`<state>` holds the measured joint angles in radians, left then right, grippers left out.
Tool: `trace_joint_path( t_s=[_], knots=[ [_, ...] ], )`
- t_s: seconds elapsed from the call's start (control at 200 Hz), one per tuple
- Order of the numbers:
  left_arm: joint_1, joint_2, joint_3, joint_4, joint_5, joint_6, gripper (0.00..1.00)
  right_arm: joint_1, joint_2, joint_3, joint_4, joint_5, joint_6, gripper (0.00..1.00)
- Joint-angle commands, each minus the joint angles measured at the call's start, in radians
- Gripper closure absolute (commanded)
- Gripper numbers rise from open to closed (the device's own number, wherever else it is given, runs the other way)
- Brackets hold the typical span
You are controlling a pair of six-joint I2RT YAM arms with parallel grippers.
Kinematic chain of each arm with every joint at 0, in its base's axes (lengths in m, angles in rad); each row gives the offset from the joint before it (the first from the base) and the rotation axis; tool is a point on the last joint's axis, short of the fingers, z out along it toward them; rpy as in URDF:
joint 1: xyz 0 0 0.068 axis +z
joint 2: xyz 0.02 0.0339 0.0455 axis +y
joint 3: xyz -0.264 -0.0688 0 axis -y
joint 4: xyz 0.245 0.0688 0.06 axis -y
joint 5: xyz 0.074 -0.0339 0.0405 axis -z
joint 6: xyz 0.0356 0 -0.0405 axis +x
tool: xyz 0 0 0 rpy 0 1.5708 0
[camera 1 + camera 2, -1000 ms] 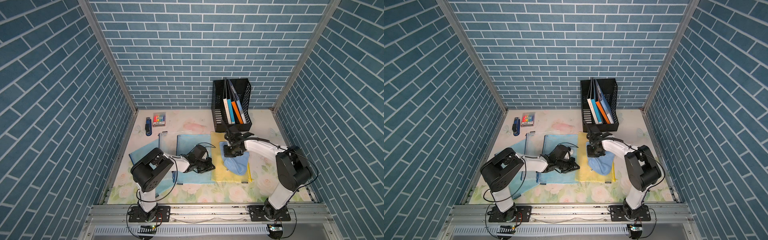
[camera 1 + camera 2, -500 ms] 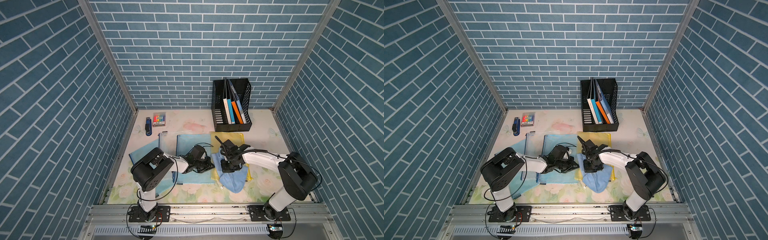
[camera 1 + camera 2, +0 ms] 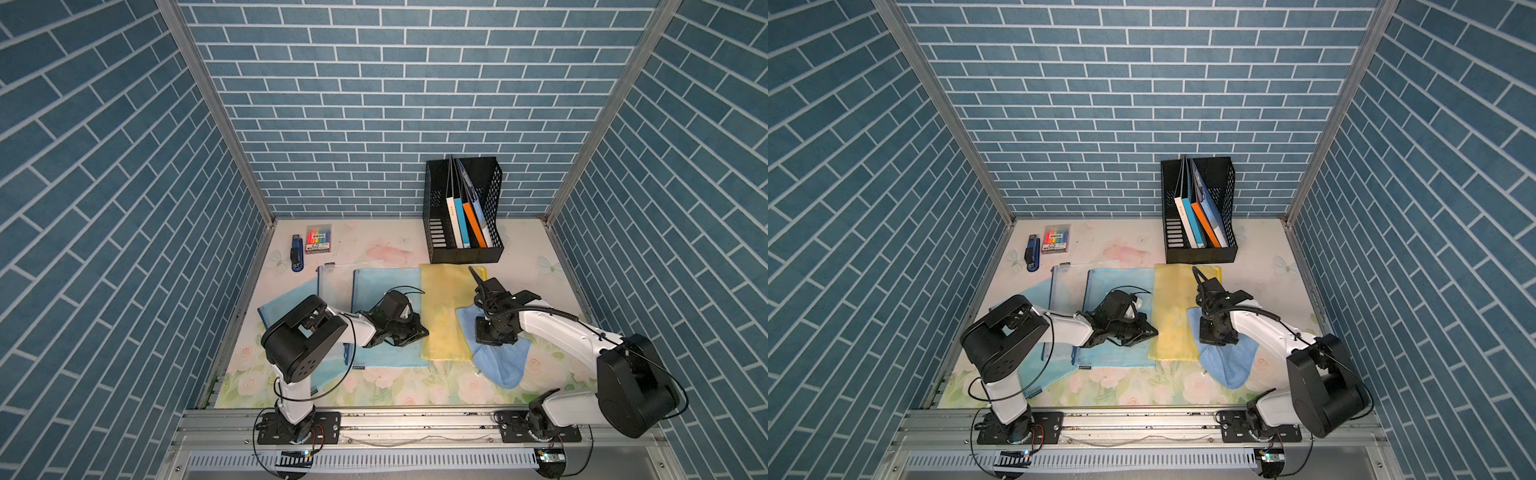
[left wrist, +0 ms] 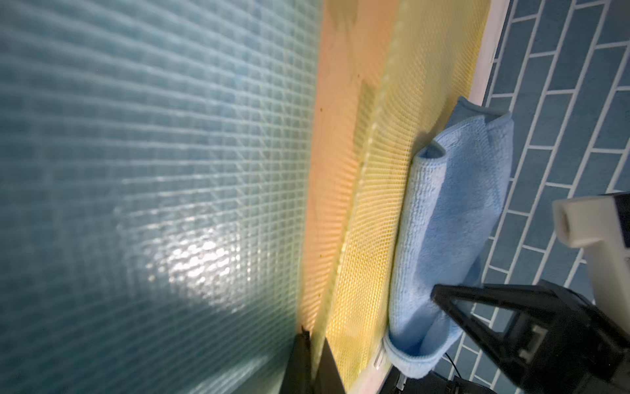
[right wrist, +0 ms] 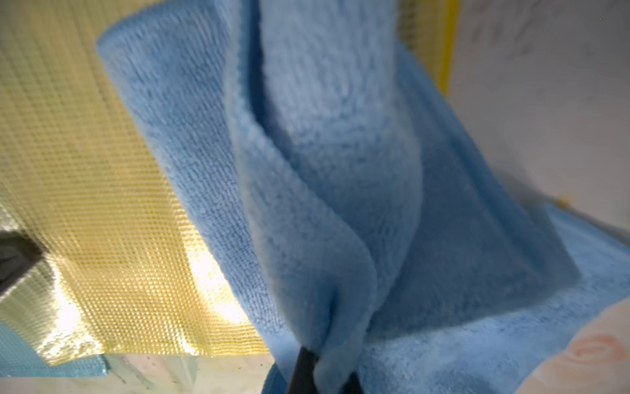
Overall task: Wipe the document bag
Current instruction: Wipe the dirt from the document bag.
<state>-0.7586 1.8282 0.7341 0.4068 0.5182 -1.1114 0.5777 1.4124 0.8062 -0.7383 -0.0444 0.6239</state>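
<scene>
The blue cloth sticks out past the yellow bag's edge [image 3: 508, 361]. Next, my right gripper turns back and wipes the bag's far part [image 3: 445, 277] next to the file holder.
The yellow mesh document bag [image 3: 442, 316] [image 3: 1173, 307] lies flat mid-table, between the two arms. My left gripper [image 3: 422, 332] [image 3: 1152, 332] is shut on the bag's left edge; in the left wrist view that edge [image 4: 344, 238] runs between the fingers of the gripper [image 4: 315, 344]. My right gripper [image 3: 494, 338] [image 3: 1217, 338] is shut on a bunched blue cloth [image 3: 503, 361] [image 3: 1229, 361]. The cloth rests on the bag's right near part and spills onto the table. In the right wrist view the cloth [image 5: 324, 170] fills the space in front of the gripper [image 5: 322, 368], with the bag [image 5: 85, 170] beside it.
Two blue mesh bags [image 3: 386, 286] [image 3: 286, 303] lie left of the yellow one, under the left arm. A black file holder [image 3: 463, 212] with folders stands just behind the yellow bag. A stapler [image 3: 296, 258] and a marker pack [image 3: 318, 240] sit at the back left.
My right gripper has dragged the cloth from the bag's far end toward the near edge, then over to the bag's right side. The left gripper has stayed put.
</scene>
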Motion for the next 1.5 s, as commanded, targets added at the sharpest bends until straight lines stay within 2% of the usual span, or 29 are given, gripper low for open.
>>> trace_joint_path(
  t_s=[0.0,0.12,0.195,0.395,0.49,0.585,0.691,0.776,0.876,1.011,1.226,1.356,1.496],
  knots=[
    [0.01,0.025,0.003,0.012,-0.01,-0.002,1.0,0.132,0.096,0.061,0.111,-0.079,0.068,1.0],
    [0.01,0.029,0.007,0.017,-0.009,-0.008,1.0,0.229,0.204,0.188,0.16,-0.117,0.072,1.0],
    [0.01,0.03,0.008,0.021,-0.009,-0.012,1.0,0.25,0.234,0.236,0.167,-0.122,0.066,1.0],
    [0.009,0.032,0.013,0.024,-0.007,-0.015,1.0,0.229,0.238,0.17,0.212,-0.127,0.073,1.0],
    [0.009,0.031,0.014,0.017,-0.006,-0.012,1.0,0.152,0.221,0.087,0.194,-0.118,0.076,1.0],
    [0.01,0.024,0.013,-0.001,-0.006,-0.003,1.0,0.042,0.139,0.019,0.142,-0.08,0.037,1.0],
    [0.012,0.017,0.011,-0.024,-0.006,0.012,1.0,-0.104,0.066,0.002,0.076,-0.02,-0.048,1.0],
    [0.011,0.011,0.012,-0.038,-0.003,0.024,1.0,-0.192,0.072,0.03,0.054,0.017,-0.11,1.0],
    [0.011,0.011,0.017,-0.05,0.005,0.035,1.0,-0.22,0.147,0.107,0.076,0.015,-0.146,1.0],
    [0.012,0.014,0.023,-0.057,0.015,0.04,1.0,-0.208,0.267,0.245,0.155,-0.062,-0.124,1.0],
    [0.007,0.027,0.031,-0.066,0.026,0.041,1.0,-0.086,0.535,0.569,0.196,-0.107,-0.135,1.0],
    [0.001,0.032,0.043,-0.078,0.028,0.043,1.0,0.012,0.687,0.799,0.123,-0.051,-0.191,1.0],
    [-0.001,0.033,0.054,-0.088,0.022,0.045,1.0,0.013,0.739,0.836,0.14,-0.051,-0.184,1.0]
  ],
)
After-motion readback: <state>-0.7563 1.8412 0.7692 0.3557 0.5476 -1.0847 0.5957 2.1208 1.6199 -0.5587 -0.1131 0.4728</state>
